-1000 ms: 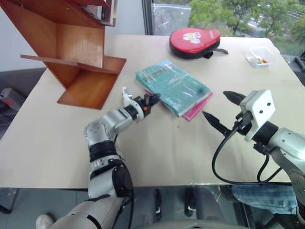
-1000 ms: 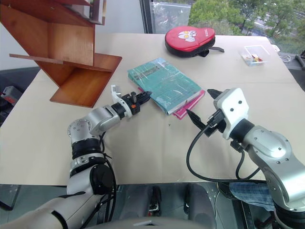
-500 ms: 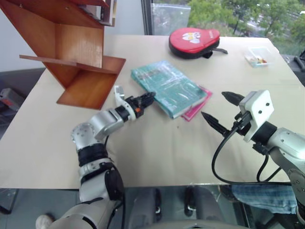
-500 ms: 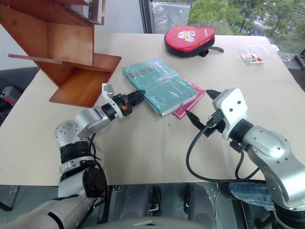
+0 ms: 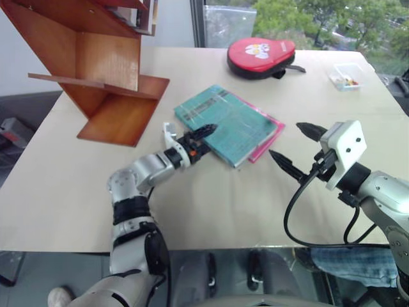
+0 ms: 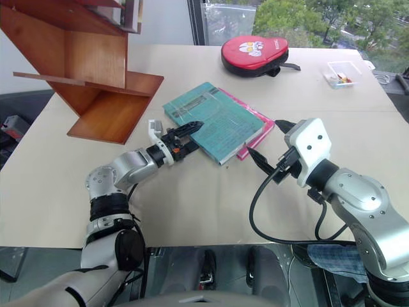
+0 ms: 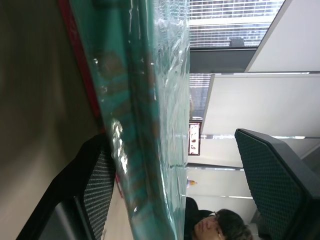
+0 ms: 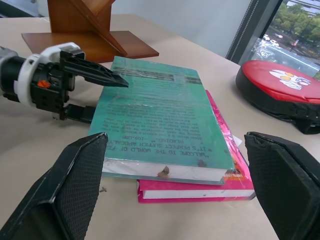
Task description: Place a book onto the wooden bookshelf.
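Wrinkled clear wrap (image 7: 172, 95) shines over the teal-green book (image 5: 227, 125), so the book will stay shut and stiff when I lift it by its edge.
The teal-green book (image 5: 230, 121) lies flat on a pink book (image 5: 271, 131) in the middle of the table. My left gripper (image 5: 197, 142) is open at the middle of the book's near left edge. One finger reaches over the cover and the other sits low beside the edge, so the long edge is between the jaws. In the left wrist view the book's edge (image 7: 145, 125) runs between the two fingers (image 7: 95, 185). The wooden bookshelf (image 5: 102, 70) stands at the far left of the table. My right gripper (image 5: 285, 141) hovers open to the right of the books, holding nothing.
A red paddle case (image 5: 262, 54) lies at the far side of the table. A small clear box (image 5: 345, 75) sits at the far right. Some books stand in the shelf's upper part (image 5: 144, 16). A person's head (image 7: 220, 227) is in the left wrist view.
My left gripper has gone from shut to open and now straddles the book's long edge. The teal book has turned and slid a little left and nearer on the pink one. The right arm is unmoved.
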Controlling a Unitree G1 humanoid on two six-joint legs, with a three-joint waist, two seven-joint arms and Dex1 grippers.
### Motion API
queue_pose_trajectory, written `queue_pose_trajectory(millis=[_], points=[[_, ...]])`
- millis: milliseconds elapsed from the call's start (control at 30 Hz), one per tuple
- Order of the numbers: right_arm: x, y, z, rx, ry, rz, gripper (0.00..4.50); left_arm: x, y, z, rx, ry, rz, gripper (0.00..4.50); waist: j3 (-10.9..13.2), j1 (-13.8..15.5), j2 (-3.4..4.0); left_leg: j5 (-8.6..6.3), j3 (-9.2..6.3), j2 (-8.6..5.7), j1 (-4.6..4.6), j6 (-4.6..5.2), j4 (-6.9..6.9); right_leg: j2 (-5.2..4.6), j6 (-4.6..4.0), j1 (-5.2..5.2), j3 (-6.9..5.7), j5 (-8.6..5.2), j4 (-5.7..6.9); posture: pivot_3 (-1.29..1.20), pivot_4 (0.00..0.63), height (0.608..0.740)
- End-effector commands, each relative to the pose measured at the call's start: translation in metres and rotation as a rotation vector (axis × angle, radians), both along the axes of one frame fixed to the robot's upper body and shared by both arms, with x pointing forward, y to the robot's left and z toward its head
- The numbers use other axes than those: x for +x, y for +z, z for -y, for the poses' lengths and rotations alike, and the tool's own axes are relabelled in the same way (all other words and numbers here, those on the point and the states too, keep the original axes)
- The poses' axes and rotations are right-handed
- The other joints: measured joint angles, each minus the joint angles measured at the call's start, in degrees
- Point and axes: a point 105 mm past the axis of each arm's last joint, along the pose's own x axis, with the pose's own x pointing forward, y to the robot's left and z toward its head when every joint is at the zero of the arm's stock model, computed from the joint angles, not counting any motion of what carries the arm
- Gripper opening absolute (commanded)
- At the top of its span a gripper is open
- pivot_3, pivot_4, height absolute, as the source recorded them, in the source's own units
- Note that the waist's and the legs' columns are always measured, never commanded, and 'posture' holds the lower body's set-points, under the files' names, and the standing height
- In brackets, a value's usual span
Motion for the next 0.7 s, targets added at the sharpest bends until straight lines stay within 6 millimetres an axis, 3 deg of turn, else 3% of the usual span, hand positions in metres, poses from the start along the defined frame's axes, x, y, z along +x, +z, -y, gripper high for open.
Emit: queue_pose_trajectory(millis=[33,67,100,133,333,367,600,700], points=[[-0.005,0.010,-0.002,-0.007,0.005,0.050,4.50,0.005,-0.001,0.002,-0.016,-0.006,0.009,3.81,-0.01,-0.02,0.00,0.00,0.01,0.00,0.01,0.00,0.00,0.00,0.01,0.00,0.01,0.00,0.00,0.00,0.150,0.740],[-0.005,0.010,-0.002,-0.007,0.005,0.050,4.50,0.007,-0.005,0.001,-0.020,0.007,-0.005,3.81,-0.01,-0.02,0.00,0.00,0.00,0.00,0.00,0.00,0.00,0.00,0.01,0.00,0.00,-0.01,0.00,0.00,0.150,0.740],[-0.006,0.010,-0.003,-0.006,0.004,0.051,4.50,0.008,-0.005,0.000,-0.036,0.010,-0.007,3.28,-0.01,-0.01,0.00,0.00,0.00,0.00,0.01,0.00,0.00,0.00,0.01,0.00,0.01,-0.01,0.00,0.00,0.150,0.740],[-0.006,0.010,-0.003,-0.005,0.002,0.051,4.50,0.008,-0.004,-0.001,-0.050,0.010,-0.002,3.22,-0.02,-0.01,0.01,0.00,0.00,0.00,0.01,0.00,0.00,0.00,0.03,0.00,0.00,-0.02,0.00,0.00,0.150,0.740],[-0.007,0.010,0.000,-0.006,-0.011,0.050,4.50,0.001,0.005,-0.011,-0.073,0.003,0.026,0.48,-0.02,-0.07,0.00,0.00,-0.01,0.04,0.01,0.00,0.00,-0.01,0.09,0.00,0.02,-0.06,0.01,0.00,0.150,0.740],[-0.007,0.010,0.000,-0.004,-0.012,0.048,4.50,-0.002,0.008,-0.013,-0.075,-0.005,0.036,0.19,-0.02,-0.13,0.01,0.00,-0.01,0.04,0.01,0.00,0.00,-0.01,0.09,0.00,0.02,-0.06,0.01,0.00,0.150,0.740],[-0.004,0.010,-0.001,0.007,-0.001,0.049,4.50,-0.024,0.043,-0.016,-0.044,-0.095,0.195,0.19,0.00,-0.13,-0.02,0.00,-0.02,0.05,-0.01,0.00,0.00,-0.02,0.07,-0.01,0.02,-0.04,0.01,0.00,0.150,0.740],[-0.005,0.013,0.001,0.012,0.008,0.058,4.50,-0.040,0.074,-0.011,0.133,-0.155,0.396,0.19,0.04,-0.14,-0.09,0.00,-0.03,0.05,-0.03,0.00,0.00,-0.03,0.00,-0.03,0.01,0.00,0.01,0.00,0.150,0.740]])
